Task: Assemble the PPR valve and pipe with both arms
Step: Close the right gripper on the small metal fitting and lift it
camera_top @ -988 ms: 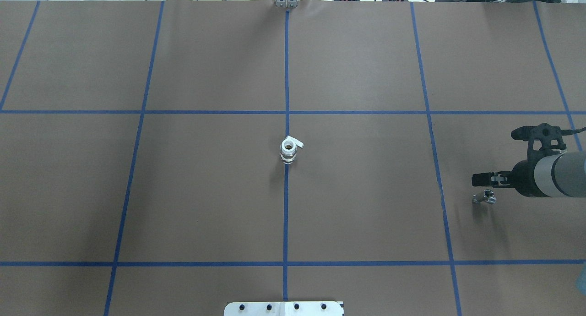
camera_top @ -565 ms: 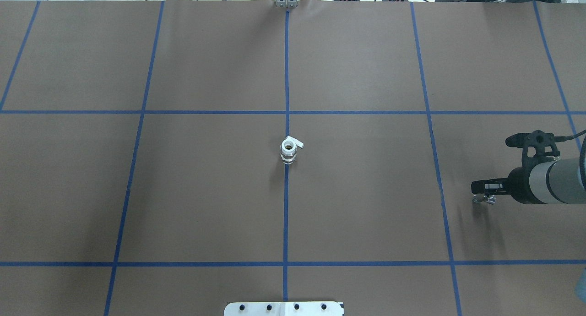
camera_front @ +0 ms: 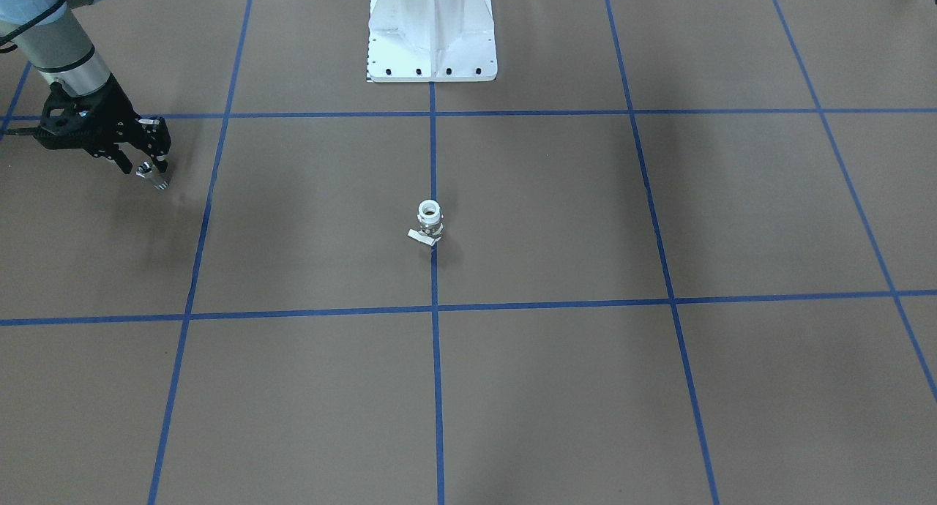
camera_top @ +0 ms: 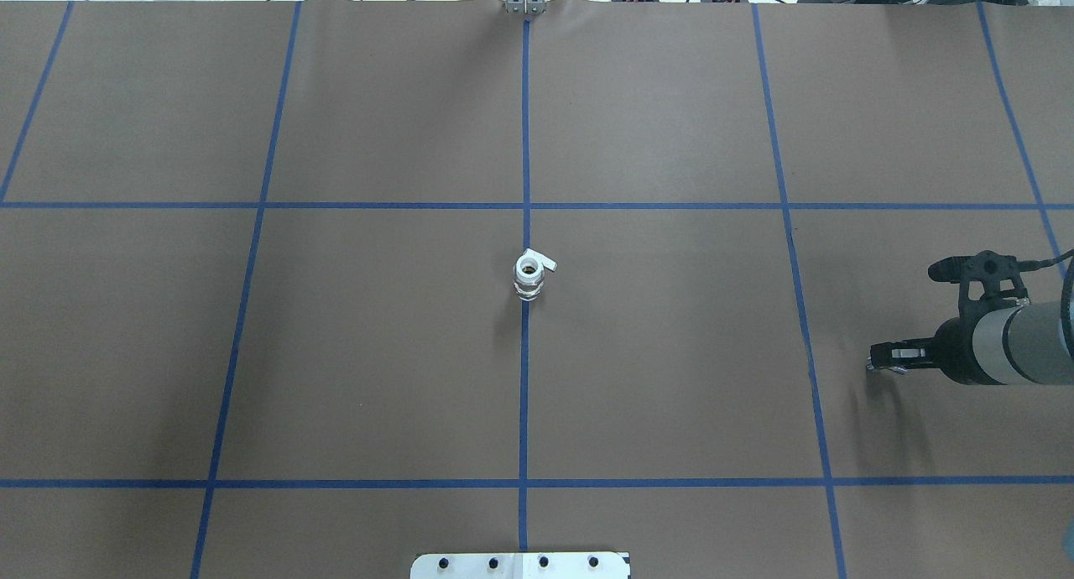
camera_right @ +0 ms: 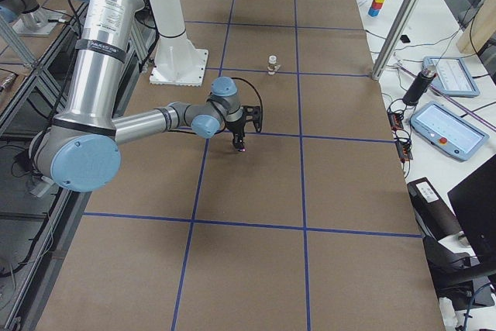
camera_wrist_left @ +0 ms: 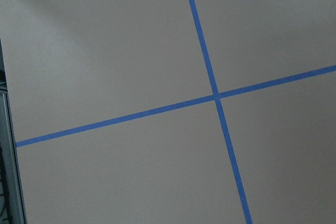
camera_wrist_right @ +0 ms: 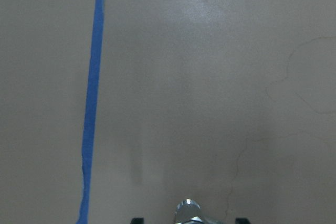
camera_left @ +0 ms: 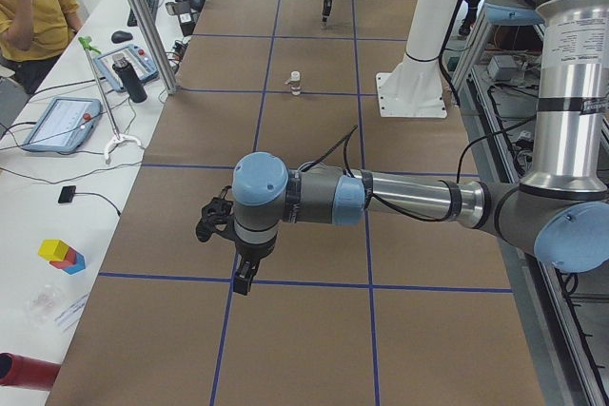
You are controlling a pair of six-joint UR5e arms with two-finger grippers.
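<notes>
The pipe point(camera_front: 152, 176) will go down into the hole and stay seated when I lower it, because the hole in the PPR valve's white end point(camera_front: 430, 209) is open and faces up.
The PPR valve point(camera_top: 529, 275) stands upright on the centre blue line, white end up, lever to the far right; it also shows in the front view point(camera_front: 428, 223). The pipe point(camera_front: 153, 176) lies on the table at my right side. My right gripper point(camera_top: 879, 357) is low over it, fingers open on either side; the right wrist view shows the silver pipe point(camera_wrist_right: 189, 211) between the two fingertips point(camera_wrist_right: 137, 220) with gaps. In the overhead view the pipe is almost hidden under the gripper. My left gripper point(camera_left: 243, 280) hangs over the left end of the table, seen only from the side; I cannot tell its state.
The white bolted pedestal point(camera_front: 432, 29) stands at the robot's edge of the table. Blue tape lines point(camera_top: 524, 394) divide the brown table cover. A side bench with tablets point(camera_left: 62, 121) and an aluminium post point(camera_left: 143, 26) runs along the far edge.
My right gripper has moved toward the robot's side and down, from beside the pipe to over it, so the pipe is now mostly covered. The valve has not moved.
</notes>
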